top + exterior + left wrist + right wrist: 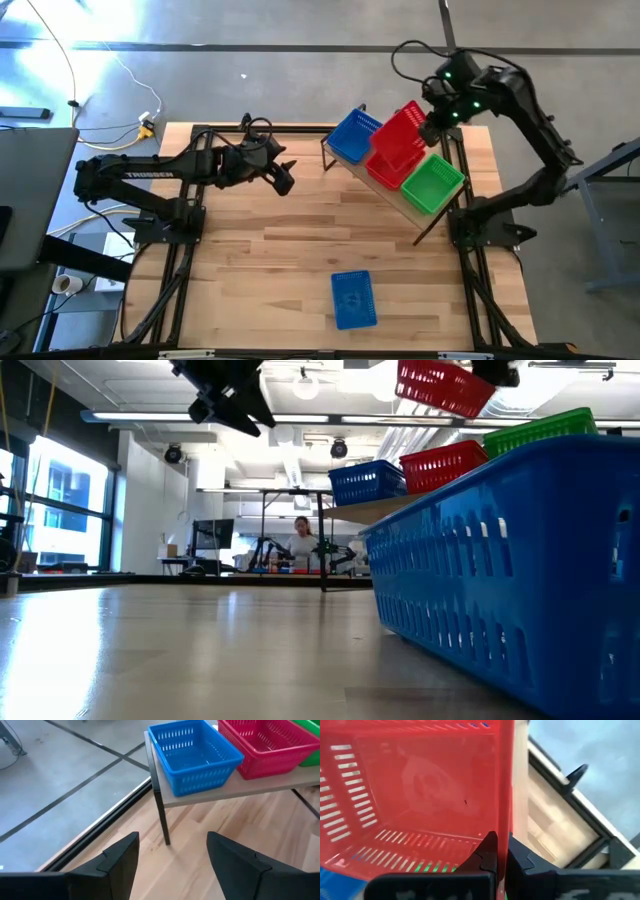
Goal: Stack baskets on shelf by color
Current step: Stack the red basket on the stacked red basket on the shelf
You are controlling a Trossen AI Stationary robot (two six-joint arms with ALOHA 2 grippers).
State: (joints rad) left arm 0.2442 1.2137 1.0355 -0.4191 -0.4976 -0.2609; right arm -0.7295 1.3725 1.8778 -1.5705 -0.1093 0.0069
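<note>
Next, my right gripper levels its basket and lines it up before lowering it in, because the red basket in my right gripper slants and sits crooked above the shelf's red basket.
The shelf stands slanted at the table's far right and carries a blue basket, a red basket and a green basket on their bottoms. My right gripper is shut on a second red basket, above the red one on the shelf. Another blue basket lies on the table near its near edge. My left gripper hangs open above the table, left of the shelf, facing the shelf's blue basket. My right gripper pinches the rim of one wall of the red basket, one finger inside the basket and the other outside. The fingers come from the table's far right side. The basket is lifted clear and tilted, above the red basket on the shelf.
The shelf's thin black leg stands in front of my left gripper. Bare tabletop lies between the shelf and the near blue basket. A person sits far back in the room.
</note>
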